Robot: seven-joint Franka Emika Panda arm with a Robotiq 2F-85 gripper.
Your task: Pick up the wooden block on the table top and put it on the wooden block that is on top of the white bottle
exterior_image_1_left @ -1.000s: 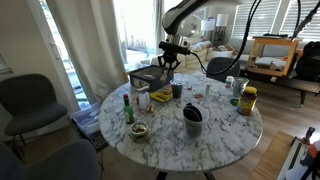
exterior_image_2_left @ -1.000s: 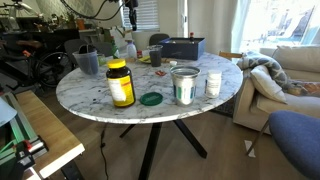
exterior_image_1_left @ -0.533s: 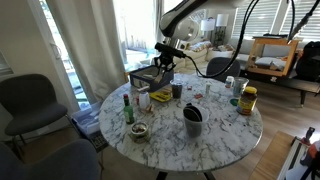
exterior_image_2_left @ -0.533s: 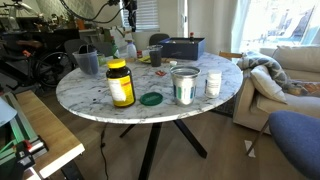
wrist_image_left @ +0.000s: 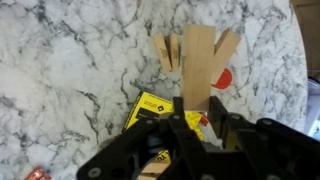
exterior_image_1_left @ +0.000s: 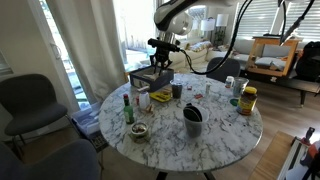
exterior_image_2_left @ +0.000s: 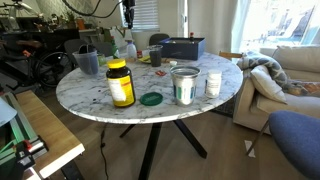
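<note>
My gripper needs to turn to match the wooden block on the white bottle (wrist_image_left: pixel 229 46), which is not yet under my held block, and move over its top before going down.
My gripper (wrist_image_left: pixel 197 106) is shut on a light wooden block (wrist_image_left: pixel 198 55), which stands out between the fingers in the wrist view. In an exterior view the gripper (exterior_image_1_left: pixel 163 58) hangs well above the far side of the round marble table (exterior_image_1_left: pixel 215 135). It also shows in an exterior view at the top (exterior_image_2_left: pixel 127 18). Below it on the table lie three more wooden pieces (wrist_image_left: pixel 168 52) and a yellow box (wrist_image_left: pixel 150 108). A tan wooden piece (wrist_image_left: pixel 153 169) shows under the gripper body. A white bottle (exterior_image_1_left: pixel 143 99) stands near the yellow box; its top is too small to read.
A green bottle (exterior_image_1_left: pixel 127 108), a small bowl (exterior_image_1_left: pixel 139 130), a dark pitcher (exterior_image_1_left: pixel 192 120), a yellow-lidded jar (exterior_image_2_left: pixel 120 83), a glass jar (exterior_image_2_left: pixel 184 85), a green lid (exterior_image_2_left: pixel 151 99) and a dark crate (exterior_image_1_left: pixel 150 78) stand on the table. Chairs surround it.
The gripper has risen and moved left over the table with the wooden block held in it. Nothing on the table has moved.
</note>
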